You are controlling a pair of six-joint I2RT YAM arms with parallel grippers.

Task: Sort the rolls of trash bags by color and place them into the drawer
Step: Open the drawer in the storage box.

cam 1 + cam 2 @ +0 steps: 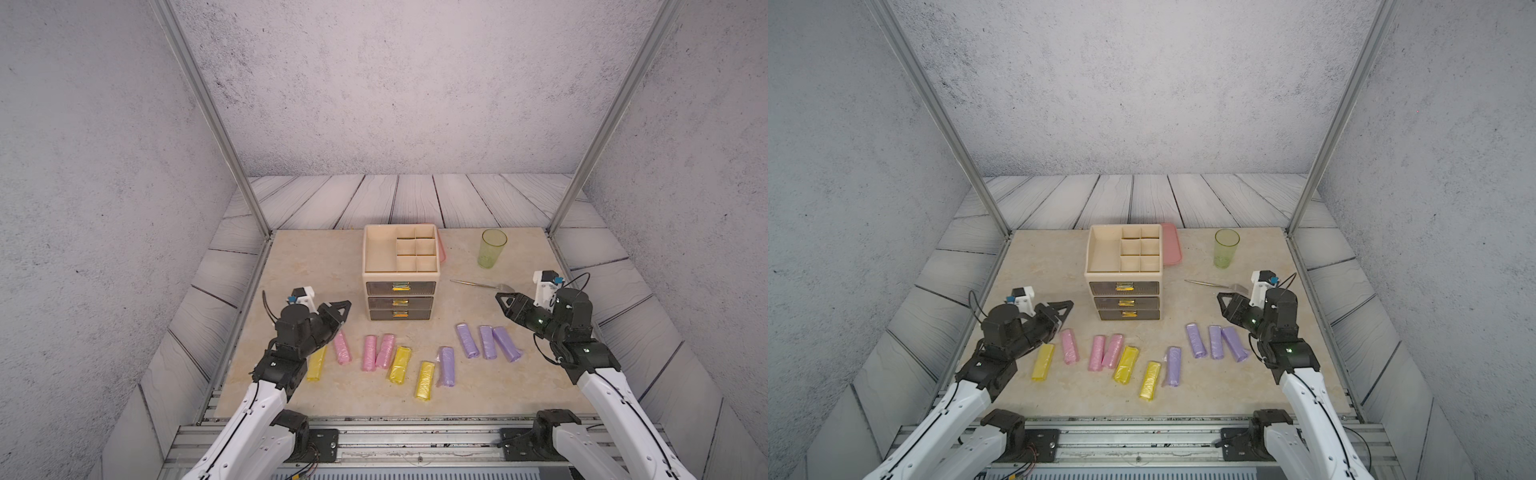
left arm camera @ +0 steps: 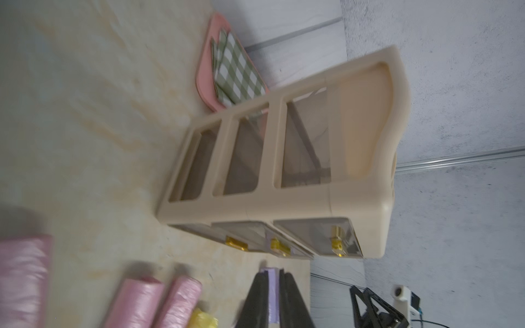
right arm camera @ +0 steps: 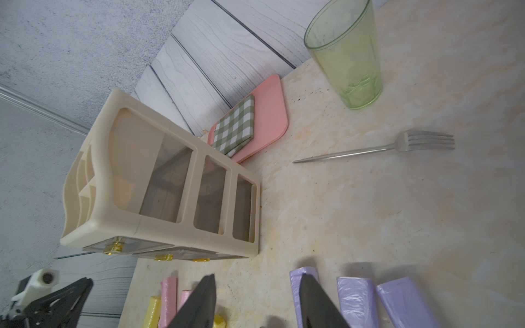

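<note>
The top drawer (image 1: 377,288) is shut and my left gripper's fingers are almost together. Next, I open my fingers and take the drawer by its gold handle (image 1: 400,286) before I sort the rolls.
The rolls of trash bags lie in a loose row on the table in front of the drawer unit (image 1: 401,301). Yellow ones (image 1: 400,365) and pink ones (image 1: 369,353) are left and centre, purple ones (image 1: 487,341) to the right. The unit is beige, and its three drawers with gold handles are closed. My left gripper (image 1: 345,305) hovers left of the drawers above a pink roll (image 1: 342,348). Its jaws stand almost together and hold nothing; a purple roll behind shows through the slit (image 2: 273,272). My right gripper (image 1: 500,299) hovers right of the drawers, open and empty (image 3: 258,277), above the purple rolls.
A green translucent cup (image 1: 493,248) stands at the back right. A fork (image 1: 478,284) lies between it and my right gripper. Behind the drawer unit lies a pink board (image 3: 270,113) with a folded green checked cloth (image 3: 235,127) on it. Metal frame posts stand at the table's back corners.
</note>
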